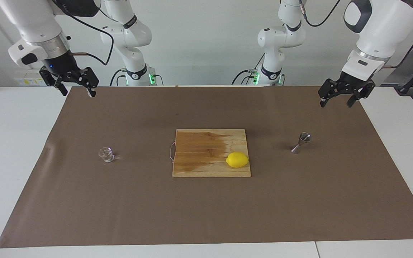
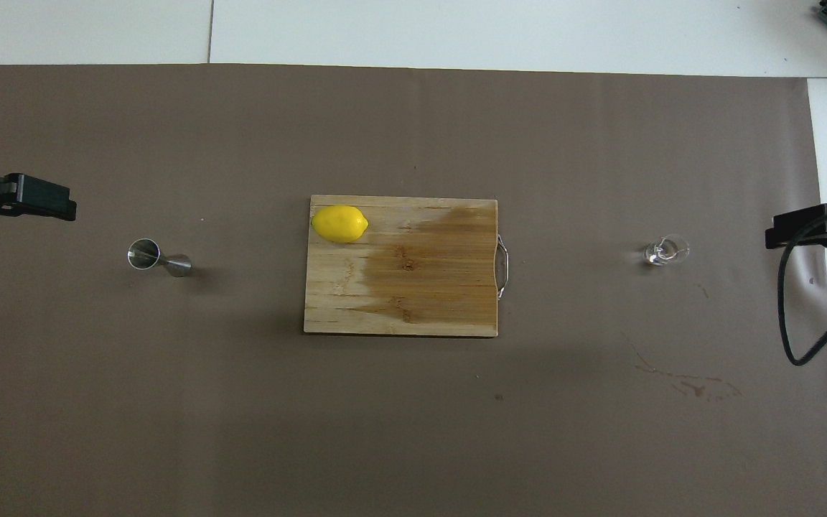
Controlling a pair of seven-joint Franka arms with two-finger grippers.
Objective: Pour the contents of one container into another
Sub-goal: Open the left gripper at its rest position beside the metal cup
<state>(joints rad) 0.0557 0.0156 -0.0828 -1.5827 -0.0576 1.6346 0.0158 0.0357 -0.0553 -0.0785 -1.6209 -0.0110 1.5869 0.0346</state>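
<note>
The jigger is standing with its rim (image 1: 305, 137) up and my left gripper is pointing down, so I need to turn my left gripper level and approach the jigger's side (image 1: 300, 144).
The tiny clear glass cup (image 1: 106, 154) stands on the brown mat toward the right arm's end; it also shows in the overhead view (image 2: 666, 250). The steel hourglass jigger (image 1: 301, 142) stands on the mat toward the left arm's end, seen from above too (image 2: 159, 258). My left gripper (image 1: 336, 100) hangs open and empty in the air over the mat's edge at its own end, apart from the jigger; its tip shows in the overhead view (image 2: 54, 199). My right gripper (image 1: 77, 91) (image 2: 790, 233) hangs open and empty over the mat's edge at its end, apart from the cup.
A wooden cutting board (image 1: 199, 161) with a dark wet patch lies in the mat's middle, between cup and jigger. A yellow lemon (image 1: 237, 159) sits on its corner toward the jigger. The brown mat (image 1: 206, 215) covers most of the white table.
</note>
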